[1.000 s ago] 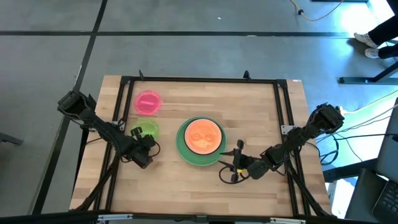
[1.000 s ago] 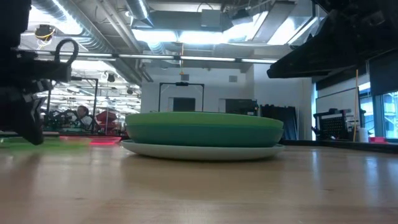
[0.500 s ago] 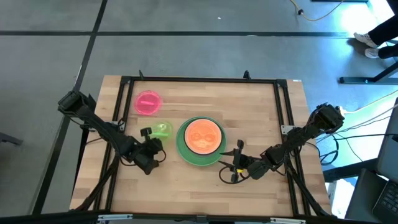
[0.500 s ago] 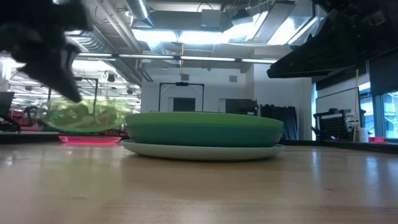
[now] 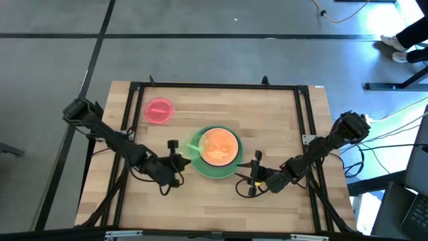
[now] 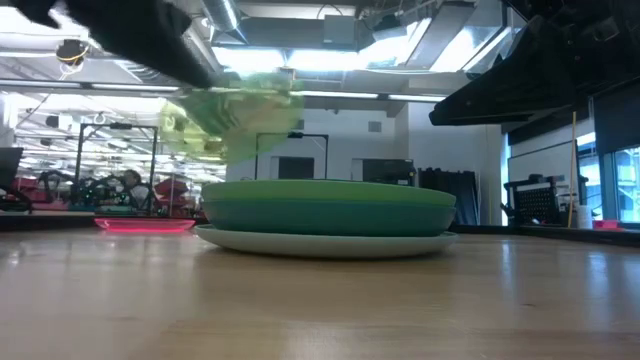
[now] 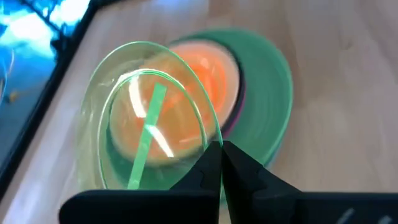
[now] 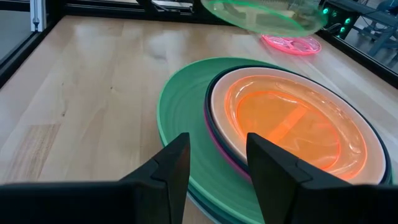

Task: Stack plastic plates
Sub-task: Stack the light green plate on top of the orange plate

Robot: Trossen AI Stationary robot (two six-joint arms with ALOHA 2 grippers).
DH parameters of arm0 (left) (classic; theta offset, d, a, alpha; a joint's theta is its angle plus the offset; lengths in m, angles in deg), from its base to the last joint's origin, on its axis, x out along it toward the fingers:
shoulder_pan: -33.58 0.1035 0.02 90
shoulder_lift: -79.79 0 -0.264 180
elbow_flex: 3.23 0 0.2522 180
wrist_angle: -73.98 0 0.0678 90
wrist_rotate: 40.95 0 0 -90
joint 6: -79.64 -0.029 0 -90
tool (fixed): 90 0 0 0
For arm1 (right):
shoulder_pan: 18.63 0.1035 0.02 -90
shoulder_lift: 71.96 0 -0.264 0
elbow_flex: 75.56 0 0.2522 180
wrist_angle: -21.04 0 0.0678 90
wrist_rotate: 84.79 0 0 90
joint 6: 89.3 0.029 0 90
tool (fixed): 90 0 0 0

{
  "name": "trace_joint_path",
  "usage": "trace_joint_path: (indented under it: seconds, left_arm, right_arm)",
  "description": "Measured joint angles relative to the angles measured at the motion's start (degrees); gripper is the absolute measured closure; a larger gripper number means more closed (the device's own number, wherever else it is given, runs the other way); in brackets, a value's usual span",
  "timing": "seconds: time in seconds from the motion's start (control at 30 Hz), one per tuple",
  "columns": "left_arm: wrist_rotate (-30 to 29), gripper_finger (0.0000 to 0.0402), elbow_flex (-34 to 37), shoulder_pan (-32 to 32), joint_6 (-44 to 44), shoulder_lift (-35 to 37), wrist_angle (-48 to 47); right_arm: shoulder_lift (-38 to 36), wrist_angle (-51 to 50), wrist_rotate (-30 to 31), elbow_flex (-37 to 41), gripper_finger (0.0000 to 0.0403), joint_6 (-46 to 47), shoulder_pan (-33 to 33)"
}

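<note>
My left gripper goes on moving until both plates line up and then lets go, because the lime plate [image 6: 235,118] hangs clear above the stack's rim and the orange plate [image 5: 219,146] lies open.
A stack of plates [image 5: 216,151] sits mid-table: a large light green one [image 8: 180,106] outermost from above, navy, magenta and peach rims inside it, and a translucent orange plate [image 8: 292,121] on top. In the low view a pale plate [image 6: 325,241] lies at the bottom. My left gripper [image 5: 178,159] is shut on the small lime plate [image 6: 230,115], in the air over the stack's left edge. The red-pink plate [image 5: 158,110] lies flat on the table, far-left. My right gripper [image 8: 217,168] is open, just off the stack's near-right rim, touching nothing. My left gripper pinches the lime plate's rim [image 7: 214,134] between its two fingertips [image 7: 211,163]. It comes from the table's left-near side, slanting down. The plate [image 7: 149,118] is lifted clear and tilted, sticking out from the fingers over the stack's left edge.
A black frame [image 5: 214,86] runs along the table's far edge and both sides. Bare wood lies near the front edge [image 5: 200,207] and at the far right [image 5: 281,114]. A person's shoes [image 5: 401,48] show on the floor beyond the table's far-right corner.
My left gripper has lifted the lime plate off the table left of the stack and carried it up and to the right. The plate now hangs tilted over the stack's left edge. The right arm has kept still.
</note>
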Motion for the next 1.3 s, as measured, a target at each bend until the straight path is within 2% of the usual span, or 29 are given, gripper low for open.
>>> trace_joint_path:
  seconds: [0.17, 0.47, 0.7, 1.1, 1.3]
  left_arm:
    - [3.60, 0.0401, 0.00, 3.22, -9.46, -3.21, 9.98]
    - [9.27, 0.0401, 0.00, 9.18, -18.52, -12.80, 26.11]
    - [10.72, 0.0401, 0.00, 12.46, -18.51, -17.58, 29.98]
    - [10.69, 0.0401, 0.00, 14.61, -13.71, -18.21, 29.93]
    - [10.22, 0.0357, 0.00, 14.61, -13.48, -18.21, 29.84]
  right_arm:
    - [0.00, 0.00, 0.00, 0.00, 0.0253, 0.00, -0.02]
    - [0.02, -0.02, -0.02, 0.00, 0.0253, 0.00, -0.02]
    - [0.02, -0.07, 0.00, 0.00, 0.0253, -0.02, -0.02]
    - [0.04, -0.10, -0.01, 0.00, 0.0253, -0.03, -0.02]
    - [0.04, -0.11, -0.01, -0.01, 0.0253, -0.39, -0.02]
